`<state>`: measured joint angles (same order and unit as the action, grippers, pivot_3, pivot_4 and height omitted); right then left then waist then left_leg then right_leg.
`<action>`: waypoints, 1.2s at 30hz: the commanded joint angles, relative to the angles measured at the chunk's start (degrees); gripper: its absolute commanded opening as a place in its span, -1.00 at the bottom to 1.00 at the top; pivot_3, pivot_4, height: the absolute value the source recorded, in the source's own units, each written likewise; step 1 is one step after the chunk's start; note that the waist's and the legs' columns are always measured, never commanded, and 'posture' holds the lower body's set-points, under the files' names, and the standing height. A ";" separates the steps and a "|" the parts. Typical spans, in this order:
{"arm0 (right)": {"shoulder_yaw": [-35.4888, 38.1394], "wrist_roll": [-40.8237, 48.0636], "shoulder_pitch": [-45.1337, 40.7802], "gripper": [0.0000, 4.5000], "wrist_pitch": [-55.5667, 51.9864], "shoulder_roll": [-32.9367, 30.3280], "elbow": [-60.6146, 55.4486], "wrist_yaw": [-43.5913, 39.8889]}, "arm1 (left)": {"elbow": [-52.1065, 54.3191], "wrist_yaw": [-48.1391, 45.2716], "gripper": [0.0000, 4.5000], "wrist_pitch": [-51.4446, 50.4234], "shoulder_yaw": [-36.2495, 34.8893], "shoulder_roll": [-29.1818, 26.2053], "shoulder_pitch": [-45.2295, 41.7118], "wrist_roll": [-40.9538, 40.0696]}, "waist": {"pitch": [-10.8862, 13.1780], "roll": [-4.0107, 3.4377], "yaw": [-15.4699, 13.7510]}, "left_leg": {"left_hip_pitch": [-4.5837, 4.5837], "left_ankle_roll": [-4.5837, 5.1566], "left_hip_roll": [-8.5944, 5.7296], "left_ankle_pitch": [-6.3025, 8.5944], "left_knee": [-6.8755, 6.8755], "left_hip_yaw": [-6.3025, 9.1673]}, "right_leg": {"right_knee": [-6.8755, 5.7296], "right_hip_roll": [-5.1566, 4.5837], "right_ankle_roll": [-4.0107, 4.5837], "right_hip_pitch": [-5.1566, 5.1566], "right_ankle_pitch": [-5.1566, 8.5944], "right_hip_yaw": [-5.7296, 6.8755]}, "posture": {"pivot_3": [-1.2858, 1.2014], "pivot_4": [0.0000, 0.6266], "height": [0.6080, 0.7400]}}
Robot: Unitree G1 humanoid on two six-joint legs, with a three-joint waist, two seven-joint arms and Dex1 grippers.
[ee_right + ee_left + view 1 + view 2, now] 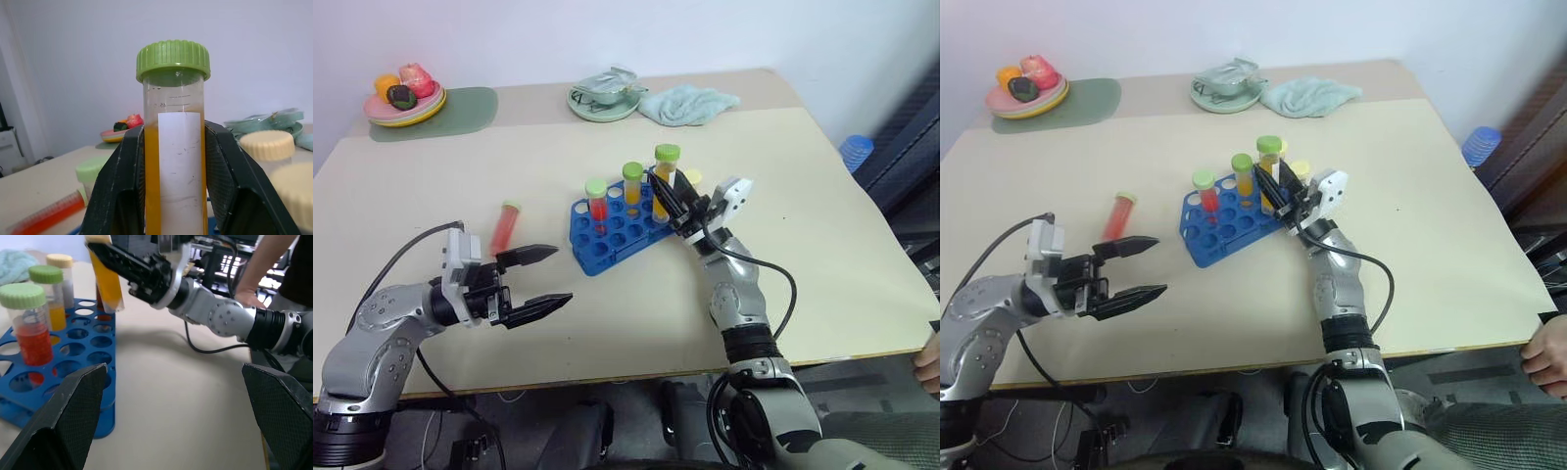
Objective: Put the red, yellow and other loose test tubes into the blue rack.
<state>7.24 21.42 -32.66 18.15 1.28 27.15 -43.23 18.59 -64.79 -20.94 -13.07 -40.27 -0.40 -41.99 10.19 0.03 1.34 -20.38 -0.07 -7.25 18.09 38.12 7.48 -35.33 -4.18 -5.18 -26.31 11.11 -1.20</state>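
Observation:
The white-labelled yellow tube (665, 173) hangs upright by the blue rack's empty front holes (101, 341), so my right gripper should keep lowering it until it stands in one of them, then let go.
The blue rack (612, 235) stands mid-table. It holds a red tube with a green cap (597, 203), a yellow tube with a green cap (632, 186) and two cream-capped tubes (690, 178). My right gripper (659, 188) is shut on another yellow, green-capped, white-labelled tube (173, 147), held upright just above the rack's right end. A loose red tube (505, 227) lies flat on the table left of the rack. My left gripper (562, 274) hovers open and empty in front of that red tube, to the left of the rack.
At the back stand a plate of fruit (406, 106) on a green mat, a green dish (602, 100) and a pale towel (688, 104). A person's hand (1547, 354) rests at the table's right front corner.

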 commanded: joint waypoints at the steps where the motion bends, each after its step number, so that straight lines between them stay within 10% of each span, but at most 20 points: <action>1: 0.98 0.07 -3.03 -0.38 7.11 1.33 6.14 -0.47 | 2.24 0.53 1.00 0.78 -2.31 0.32 1.24 -1.35 | 0.00 0.00 0.03 | 0.01 -0.02 0.05 -0.01 0.00 0.00 | 0.00 0.05 0.02 0.00 -0.01 -0.01 | 0.03 -0.52 1.00; 32: 3.38 -2.69 -8.17 -0.38 25.14 2.60 33.14 -2.47 | 4.55 2.25 1.00 -0.97 -4.55 -1.58 2.41 -3.12 | -0.28 0.23 1.16 | 0.15 -0.17 0.27 -0.07 -0.01 0.00 | -0.01 0.41 0.25 0.11 -0.15 -0.11 | 0.03 -0.52 1.00; 36: 2.93 -3.72 -6.83 0.27 27.69 2.27 33.00 -2.90 | 4.22 2.82 1.00 -1.11 -4.89 -1.38 2.57 -3.64 | -0.50 0.45 1.15 | 0.24 -0.23 0.31 -0.03 -0.02 0.02 | 0.02 0.47 0.26 0.23 -0.15 -0.11 | 0.03 -0.52 1.00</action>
<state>9.74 18.25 -41.85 43.82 3.50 58.61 -46.04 21.11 -62.26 -22.06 -15.65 -41.13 2.11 -44.45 9.69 0.48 2.49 -20.10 -0.31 -6.92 18.08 38.10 7.49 -35.30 -3.68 -4.92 -26.06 10.96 -1.31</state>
